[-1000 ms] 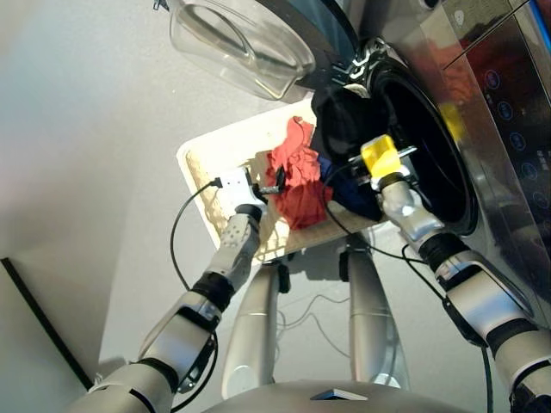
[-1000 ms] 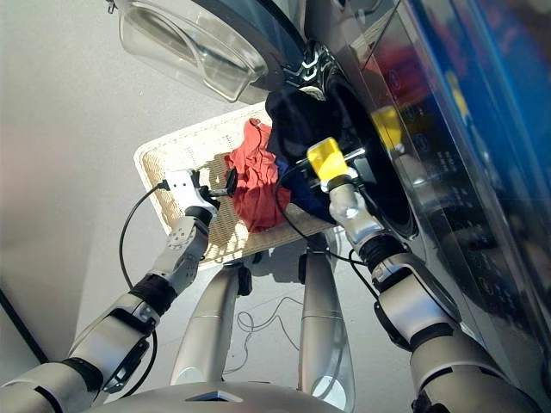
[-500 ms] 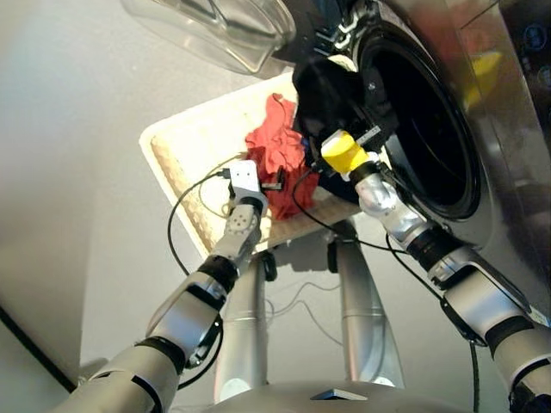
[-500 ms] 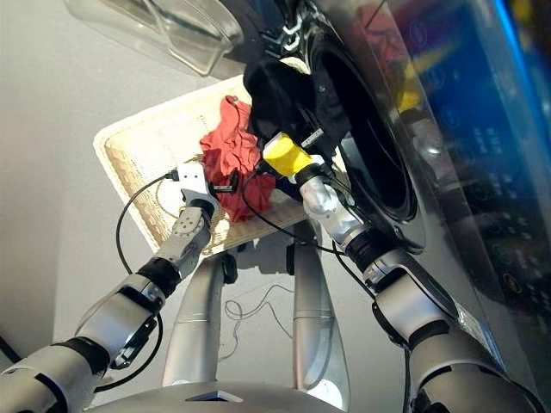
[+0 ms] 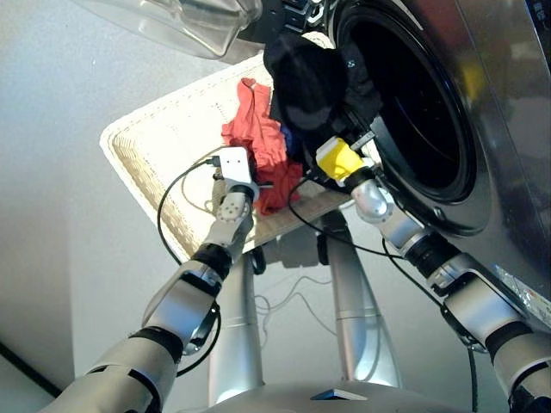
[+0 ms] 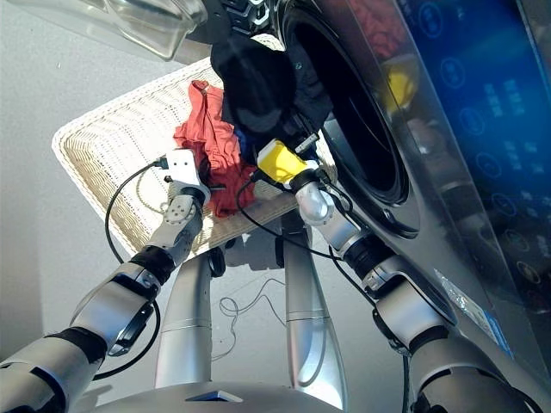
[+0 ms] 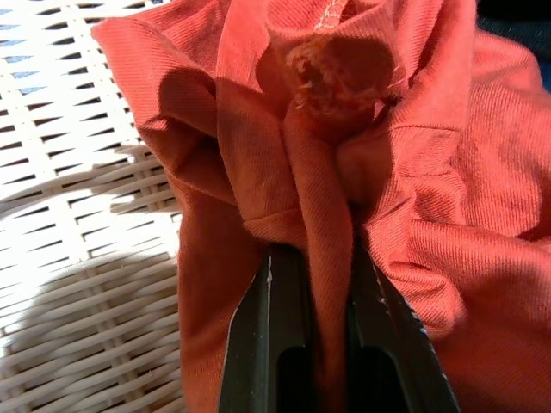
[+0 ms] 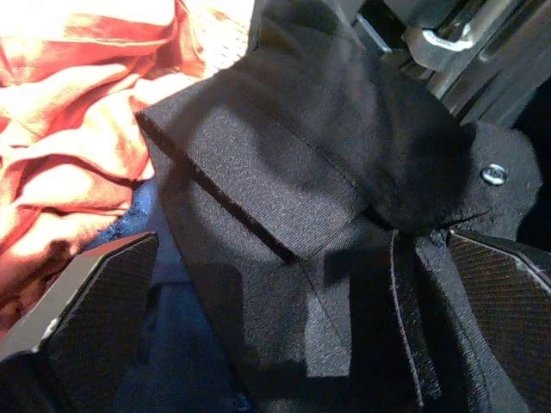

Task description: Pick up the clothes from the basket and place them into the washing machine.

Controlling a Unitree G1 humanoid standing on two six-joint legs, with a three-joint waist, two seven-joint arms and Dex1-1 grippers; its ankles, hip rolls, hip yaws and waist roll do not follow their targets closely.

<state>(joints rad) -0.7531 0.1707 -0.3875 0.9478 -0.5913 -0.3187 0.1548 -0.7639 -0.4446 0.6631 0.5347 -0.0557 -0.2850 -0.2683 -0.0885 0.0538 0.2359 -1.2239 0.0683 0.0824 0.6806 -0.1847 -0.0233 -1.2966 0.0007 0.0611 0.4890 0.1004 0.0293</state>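
The coral-red garment [image 5: 259,148] rests on top of the navy blue cloth's edge [image 5: 288,138], so I expect it to come off by itself when I carry it into the drum.
The cream woven basket [image 5: 146,163] sits on a stand before the dark grey washing machine [image 5: 491,146], whose drum mouth [image 5: 405,103] gapes. A coral-red garment [image 5: 250,138] lies in the basket, and my left gripper [image 7: 314,249] is shut on a fold of it. The black garment [image 5: 306,77] is bunched at the mouth's near rim, hanging over the basket's edge. My right gripper [image 8: 301,245] is over it, fingers spread wide with the black cloth [image 8: 293,172] between them. A little navy blue cloth [image 8: 181,344] shows beneath the black.
The round clear-glass door [image 5: 172,17] stands swung open beyond the basket. A black cable [image 5: 168,215] loops from my left wrist over the basket's rim. Grey floor surrounds the stand.
The whole picture has shifted as the camera moved. The left gripper stays on the red cloth, and the right gripper stays over the black garment by the drum mouth.
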